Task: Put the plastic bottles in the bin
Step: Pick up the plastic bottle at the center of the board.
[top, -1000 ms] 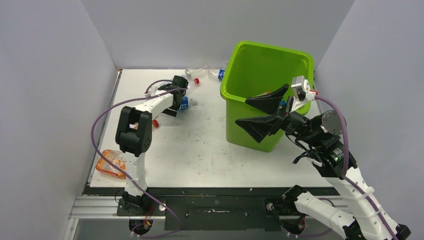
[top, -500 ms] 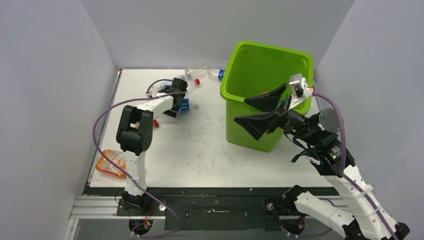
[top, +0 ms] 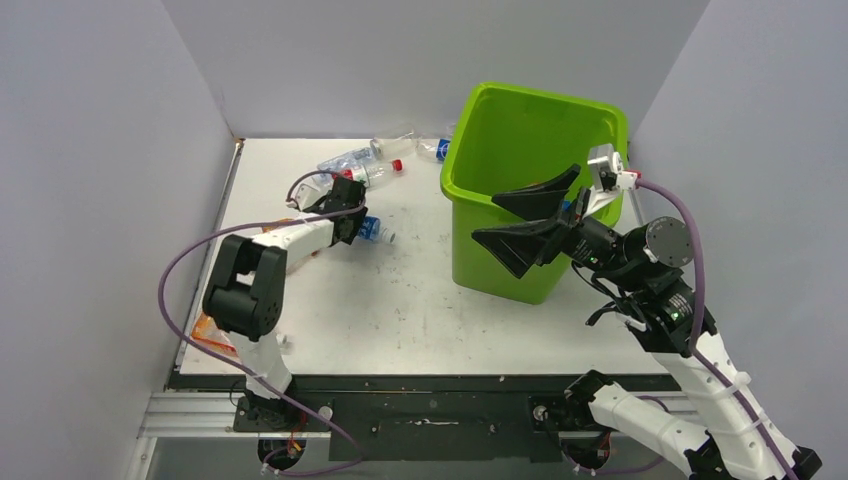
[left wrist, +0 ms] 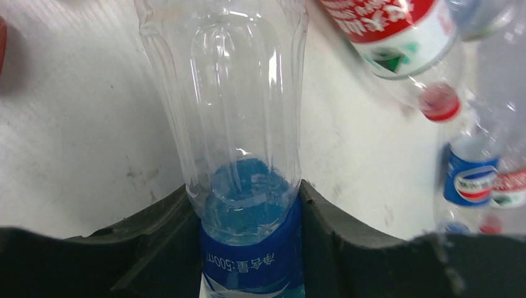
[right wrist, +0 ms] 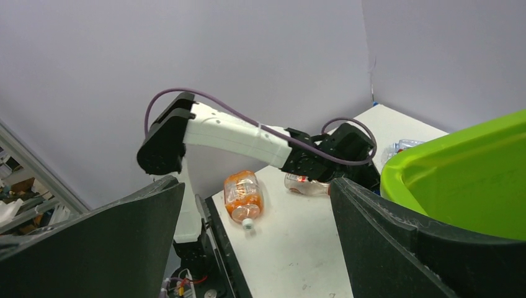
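Observation:
Next, I lift the blue-labelled bottle in my left gripper and pass its cap end to my right gripper, since the lime-green bin stands across from the bottle.
My left gripper is shut on a clear bottle with a blue label, low over the table's back left. In the left wrist view the fingers clamp the bottle at its label, with the gripper round it. Four or five more clear bottles lie by the back wall; one has a red label, one a Pepsi label. An orange bottle lies at the front left. The lime-green bin stands at the right. My right gripper is open and empty at the bin's near left wall.
The right wrist view shows the left arm, the orange bottle, a clear bottle with a red label under the arm and the bin's rim. Grey walls close in the table on three sides.
My left gripper has drawn back toward me and left with the blue-labelled bottle, uncovering bottles by the back wall. The right arm has barely moved.

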Controlling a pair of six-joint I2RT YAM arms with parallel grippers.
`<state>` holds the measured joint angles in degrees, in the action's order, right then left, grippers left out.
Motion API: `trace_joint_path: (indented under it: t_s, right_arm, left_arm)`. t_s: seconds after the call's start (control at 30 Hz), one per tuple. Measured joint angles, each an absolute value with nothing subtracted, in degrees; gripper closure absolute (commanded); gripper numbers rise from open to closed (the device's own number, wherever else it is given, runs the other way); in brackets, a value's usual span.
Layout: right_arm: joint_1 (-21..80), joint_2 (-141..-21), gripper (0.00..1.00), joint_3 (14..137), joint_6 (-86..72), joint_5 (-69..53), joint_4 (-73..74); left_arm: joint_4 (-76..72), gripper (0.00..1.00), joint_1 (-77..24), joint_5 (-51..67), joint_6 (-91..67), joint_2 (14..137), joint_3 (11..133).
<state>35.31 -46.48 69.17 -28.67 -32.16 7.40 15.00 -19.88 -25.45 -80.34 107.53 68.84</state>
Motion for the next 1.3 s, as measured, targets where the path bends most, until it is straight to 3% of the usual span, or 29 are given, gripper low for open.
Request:
trace_joint_path:
  t_s: [0.4, 0.7, 0.8, 1.03, 1.3]
  right_arm:
    - [35.31, -46.59, 0.09, 70.19, -29.5, -30.85, 7.77]
    - [36.67, -51.83, 0.08, 70.17, -30.92, -31.42, 4.54]
    - [42.7, -55.94, 0.07, 71.22, -29.1, -27.09, 4.86]
    - [70.57, -66.85, 0.06, 75.68, -17.91, -7.81, 8.49]
    - [78.7, -67.68, 0.06, 70.52, -10.59, 8.49, -1.28]
  left_arm:
    - [-5.87, 0.75, -20.03, -16.05, -64.1, 67.53, 52.36]
    - [-28.08, 0.78, -18.98, 10.28, -44.1, 44.45, 48.99]
    - [-33.47, 0.78, -20.05, 16.78, -41.74, 40.1, 48.49]
    - [-46.59, 0.81, -20.49, 22.68, -43.7, 36.67, 41.74]
    - [-46.85, 0.85, -20.58, 22.81, -48.16, 33.69, 37.17]
